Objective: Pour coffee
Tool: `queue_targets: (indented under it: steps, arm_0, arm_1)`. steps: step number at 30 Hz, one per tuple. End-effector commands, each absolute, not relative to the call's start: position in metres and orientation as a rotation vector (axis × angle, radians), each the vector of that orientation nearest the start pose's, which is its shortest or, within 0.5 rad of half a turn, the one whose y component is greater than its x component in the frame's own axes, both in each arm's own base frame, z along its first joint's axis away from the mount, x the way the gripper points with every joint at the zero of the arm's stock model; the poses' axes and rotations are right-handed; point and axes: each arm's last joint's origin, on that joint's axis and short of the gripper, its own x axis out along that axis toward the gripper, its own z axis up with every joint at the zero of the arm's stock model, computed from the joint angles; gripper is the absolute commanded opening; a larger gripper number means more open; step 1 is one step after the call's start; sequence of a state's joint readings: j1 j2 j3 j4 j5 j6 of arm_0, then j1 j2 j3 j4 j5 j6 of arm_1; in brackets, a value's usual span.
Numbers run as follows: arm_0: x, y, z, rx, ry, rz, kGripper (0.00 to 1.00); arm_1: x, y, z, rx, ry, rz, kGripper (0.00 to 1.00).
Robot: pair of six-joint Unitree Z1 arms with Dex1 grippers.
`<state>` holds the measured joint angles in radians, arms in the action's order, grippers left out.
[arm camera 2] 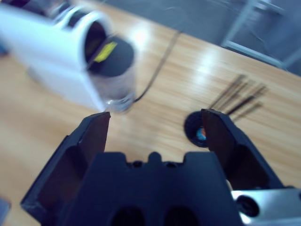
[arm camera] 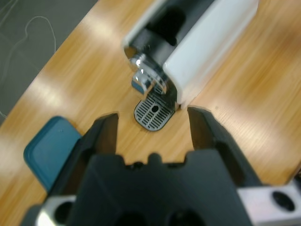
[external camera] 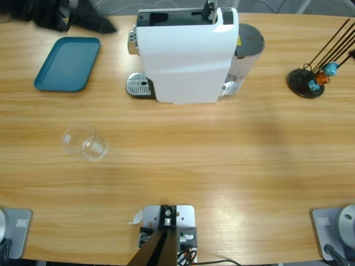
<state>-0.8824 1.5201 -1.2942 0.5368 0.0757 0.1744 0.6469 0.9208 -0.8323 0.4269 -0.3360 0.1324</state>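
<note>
The top teal capsule (external camera: 330, 68) is above the orange capsule (external camera: 321, 78) in the stand, so only the teal capsule will come loose when I lift it.
A clear glass (external camera: 83, 142) sits on the wooden table, left of the middle; no dark coffee shows in it or anywhere else. The white coffee machine (external camera: 186, 52) stands at the back centre with its round metal drip tray (external camera: 138, 86) on its left end. My left gripper (arm camera: 153, 125) is open and empty, high above the table, looking down at the machine's spout (arm camera: 149, 75) and the drip tray (arm camera: 151, 113). My right gripper (arm camera 2: 155, 132) is also open and empty, facing the machine's water tank (arm camera 2: 115, 70). My left gripper shows in the high view.
A teal tray (external camera: 67, 63) lies at the back left, also seen as the teal tray (arm camera: 49, 150) in the left wrist view. A black capsule stand (external camera: 308, 80) with teal and orange capsules stands at the far right, the same capsule stand (arm camera 2: 200, 132) showing between my right jaws. My dark (external camera: 72, 16) left gripper shows at the back left edge.
</note>
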Motion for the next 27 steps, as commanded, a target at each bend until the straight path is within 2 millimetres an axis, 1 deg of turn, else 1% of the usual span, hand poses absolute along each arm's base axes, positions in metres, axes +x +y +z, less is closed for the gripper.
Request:
queue_targets:
  steps: [1, 4, 6, 8, 11, 14, 17, 20, 24, 25, 26, 27]
  arm_0:
    - [0.141, -0.161, 0.360, 0.537, 0.638, -0.684, 0.968]
    - [0.133, -0.146, 0.354, 0.552, 0.635, -0.625, 0.968]
    - [0.130, -0.142, 0.349, 0.511, 0.660, -0.611, 0.968]
    - [0.130, -0.142, 0.347, 0.476, 0.678, -0.598, 0.968]
    - [0.132, -0.145, 0.349, 0.418, 0.691, -0.577, 0.968]
    - [0.137, -0.152, 0.354, 0.395, 0.688, -0.574, 0.968]
    - [0.140, -0.156, 0.357, 0.359, 0.697, -0.582, 0.965]
    - [0.141, -0.159, 0.356, 0.316, 0.720, -0.578, 0.967]
    - [0.145, -0.165, 0.351, 0.308, 0.744, -0.567, 0.968]
    - [0.146, -0.166, 0.351, 0.307, 0.746, -0.566, 0.968]
    - [0.148, -0.168, 0.351, 0.306, 0.747, -0.567, 0.968]
    - [0.148, -0.169, 0.351, 0.305, 0.747, -0.568, 0.968]
  arm_1:
    - [0.131, 0.051, 0.275, -0.018, 0.661, -0.038, 0.908]
    - [0.132, 0.034, 0.255, 0.085, 0.645, -0.168, 0.901]
    - [0.133, 0.026, 0.245, 0.118, 0.629, -0.213, 0.878]
    - [0.137, 0.020, 0.234, 0.147, 0.620, -0.216, 0.858]
    - [0.148, 0.023, 0.221, 0.163, 0.606, -0.154, 0.854]
    - [0.160, 0.020, 0.207, 0.176, 0.605, -0.157, 0.853]
    - [0.171, 0.021, 0.197, 0.165, 0.593, -0.156, 0.853]
    - [0.177, 0.021, 0.195, 0.126, 0.572, -0.152, 0.853]
    - [0.174, 0.020, 0.198, 0.095, 0.554, -0.154, 0.837]
    - [0.173, 0.019, 0.199, 0.094, 0.549, -0.158, 0.761]
    - [0.173, 0.019, 0.199, 0.093, 0.547, -0.162, 0.710]
    - [0.173, 0.018, 0.199, 0.094, 0.545, -0.168, 0.680]
